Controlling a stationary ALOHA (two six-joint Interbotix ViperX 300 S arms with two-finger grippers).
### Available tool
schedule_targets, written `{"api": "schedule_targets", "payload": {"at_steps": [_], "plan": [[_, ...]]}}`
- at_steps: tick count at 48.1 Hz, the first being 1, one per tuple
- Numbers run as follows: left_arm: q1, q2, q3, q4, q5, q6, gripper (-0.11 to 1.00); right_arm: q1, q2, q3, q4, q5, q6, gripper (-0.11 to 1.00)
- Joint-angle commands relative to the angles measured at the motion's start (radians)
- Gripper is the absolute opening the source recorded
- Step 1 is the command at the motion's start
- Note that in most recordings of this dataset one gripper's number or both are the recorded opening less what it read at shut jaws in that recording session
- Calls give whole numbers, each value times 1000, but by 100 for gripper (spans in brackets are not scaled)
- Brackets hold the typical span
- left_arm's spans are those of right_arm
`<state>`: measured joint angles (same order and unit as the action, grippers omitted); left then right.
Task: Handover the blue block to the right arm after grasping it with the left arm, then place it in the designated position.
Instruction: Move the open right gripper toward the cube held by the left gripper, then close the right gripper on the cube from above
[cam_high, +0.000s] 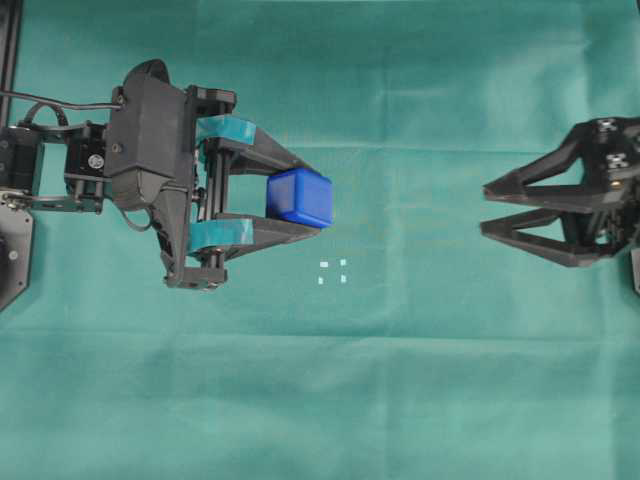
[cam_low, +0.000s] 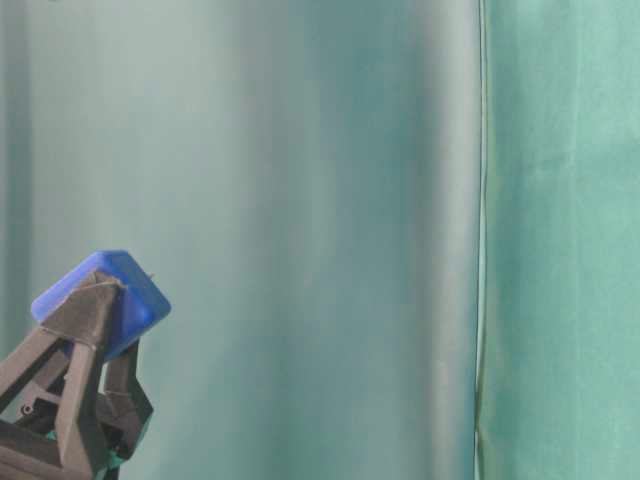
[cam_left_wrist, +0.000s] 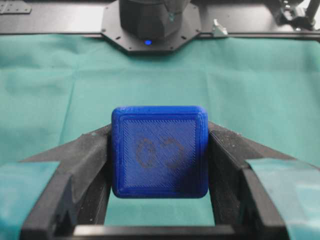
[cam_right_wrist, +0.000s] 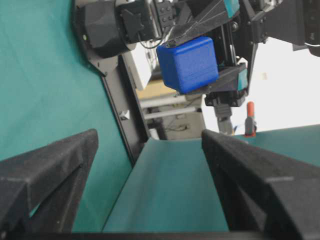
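I keep moving my right gripper in until it can close on the block, because the blue block's front and two of its sides are clear of my left gripper's fingers.
My left gripper, with teal-taped fingers, is shut on the blue block and holds it raised above the green cloth. The left wrist view shows the block clamped between both fingers, its marked face toward the camera. In the table-level view the block sits at the fingertips. My right gripper, plain black, is open and empty at the far right, pointing at the block from well apart. Its wrist view shows the block ahead of the open gripper. The designated position, small white marks forming a square, lies just below and right of the block.
Green cloth covers the table. The left arm's base and cables are at the left edge. A black frame and a cloth seam show behind.
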<state>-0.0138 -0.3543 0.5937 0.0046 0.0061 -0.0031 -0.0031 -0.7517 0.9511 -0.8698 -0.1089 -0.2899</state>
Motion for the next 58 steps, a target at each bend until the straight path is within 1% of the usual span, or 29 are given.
{"api": "schedule_targets", "payload": {"at_steps": [1, 6, 20, 32, 43, 58], "plan": [[-2, -18, -12, -2, -3, -2, 47, 0, 35, -55, -5, -5, -8, 91], [-2, -18, -14, -2, -3, -2, 47, 0, 83, -100, -6, -5, -25, 91], [-2, -20, -12, -2, -2, -2, 46, -5, 241, -235, -6, -5, -100, 91], [-2, -20, -12, -3, 3, -2, 47, -17, 353, -331, -6, -5, -120, 91], [-2, -20, -12, -3, 5, -2, 47, -17, 457, -426, -6, -11, -178, 91], [-2, -20, -12, -3, 12, -2, 47, -18, 560, -534, -6, -11, -186, 91]]}}
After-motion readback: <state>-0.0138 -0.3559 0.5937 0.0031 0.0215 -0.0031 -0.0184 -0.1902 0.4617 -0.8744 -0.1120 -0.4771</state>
